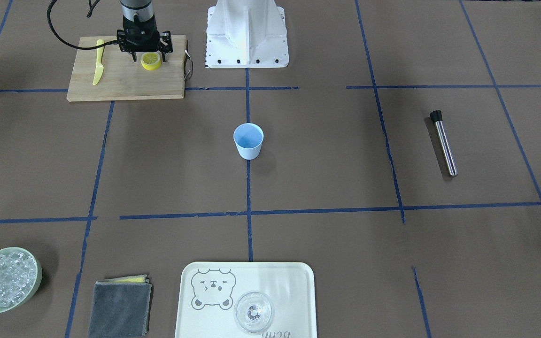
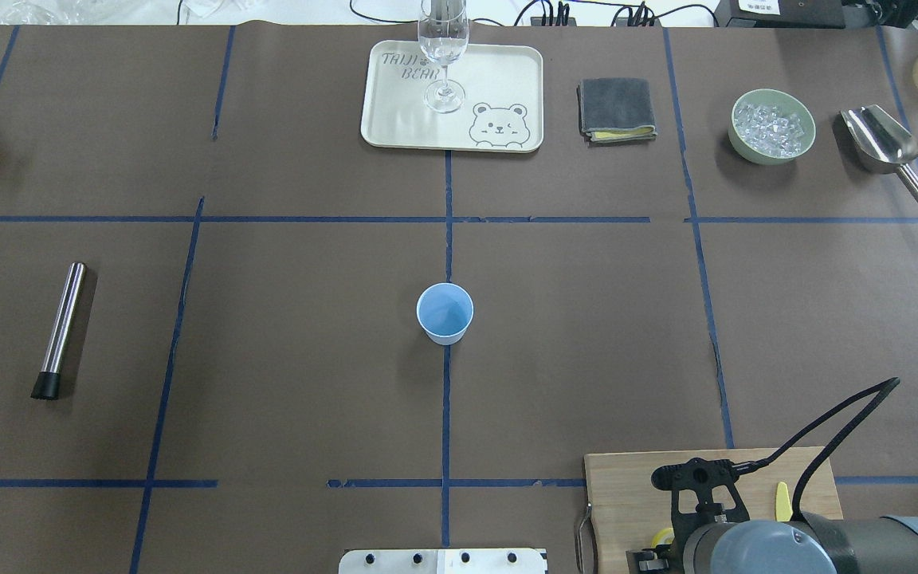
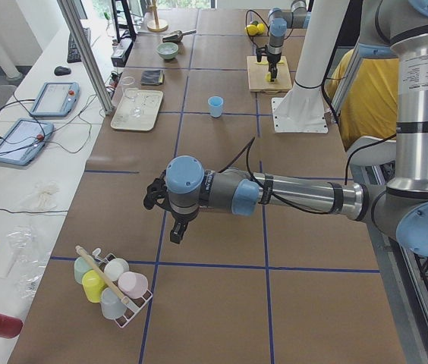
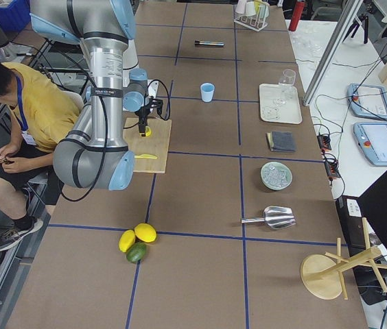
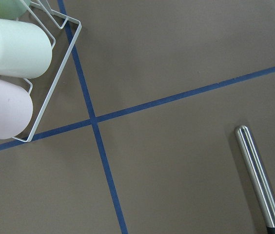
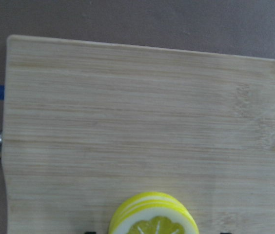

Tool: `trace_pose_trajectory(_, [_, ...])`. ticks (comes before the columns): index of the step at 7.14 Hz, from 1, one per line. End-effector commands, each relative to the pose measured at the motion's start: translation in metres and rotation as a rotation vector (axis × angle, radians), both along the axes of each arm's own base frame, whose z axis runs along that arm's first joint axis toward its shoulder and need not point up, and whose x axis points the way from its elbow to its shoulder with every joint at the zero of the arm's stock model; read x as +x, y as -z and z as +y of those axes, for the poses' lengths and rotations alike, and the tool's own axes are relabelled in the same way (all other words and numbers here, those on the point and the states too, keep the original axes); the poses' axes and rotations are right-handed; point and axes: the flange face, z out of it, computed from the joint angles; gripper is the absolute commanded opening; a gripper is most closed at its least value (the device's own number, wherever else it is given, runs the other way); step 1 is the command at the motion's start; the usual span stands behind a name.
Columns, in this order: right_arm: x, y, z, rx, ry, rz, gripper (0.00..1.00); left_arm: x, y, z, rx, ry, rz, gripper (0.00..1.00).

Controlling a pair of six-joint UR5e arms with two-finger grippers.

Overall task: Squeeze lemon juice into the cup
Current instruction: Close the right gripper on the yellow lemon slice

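A pale seam [image 6: 148,199] separates the stacked yellow rims. The top lemon slice [image 1: 150,60] will come loose and leave the lower slice behind when I lift it.
The lemon [image 1: 151,63] is a yellow slice with a pale segmented face. It lies on top of a second slice on the wooden cutting board [image 1: 125,82], and the right wrist view shows it close up [image 6: 153,219]. My right gripper [image 1: 149,59] is open, pointing down, with one finger on each side of the lemon and a gap on both sides. The light-blue cup [image 1: 248,141] stands upright at the table's centre [image 2: 445,312], far from the board. My left gripper [image 3: 170,221] hovers over the table's far left end; I cannot tell whether it is open or shut.
A yellow knife [image 1: 98,62] lies on the board beside the right gripper. A steel muddler [image 2: 60,327] lies at the left. A tray [image 2: 395,119] with a clear glass [image 2: 443,48], a grey cloth [image 2: 617,108], an ice bowl [image 2: 772,126] and a scoop [image 2: 881,139] line the far edge. A cup rack [image 5: 10,63] is near the left gripper.
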Motion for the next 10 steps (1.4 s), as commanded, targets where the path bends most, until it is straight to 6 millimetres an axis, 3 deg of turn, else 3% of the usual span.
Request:
trace_pose_trajectory(1, [0.000, 0.001, 0.000, -0.001, 0.000, -0.004, 0.70, 0.000, 0.000, 0.000, 0.001, 0.000, 0.002, 1.00])
trace_pose_trajectory(2, [0.000, 0.001, 0.000, -0.001, 0.000, -0.005, 0.58, 0.000, 0.000, 0.000, 0.001, 0.000, 0.002, 1.00])
trace_pose_trajectory(4, [0.001, 0.006, -0.001, -0.003, -0.001, -0.014, 0.44, -0.001, 0.000, 0.000, 0.001, 0.000, 0.002, 1.00])
trace_pose_trajectory(6, [0.003, 0.009, -0.001, -0.013, 0.003, -0.022, 0.41, -0.001, 0.000, 0.001, 0.001, 0.000, 0.002, 1.00])
trace_pose_trajectory(7, [0.009, 0.020, -0.001, -0.014, 0.003, -0.045, 0.41, 0.000, 0.000, 0.000, 0.002, -0.001, 0.002, 1.00])
trace_pose_trajectory(10, [0.031, 0.038, -0.023, -0.050, -0.029, -0.080, 0.42, 0.000, 0.001, 0.000, 0.004, -0.001, 0.002, 1.00])
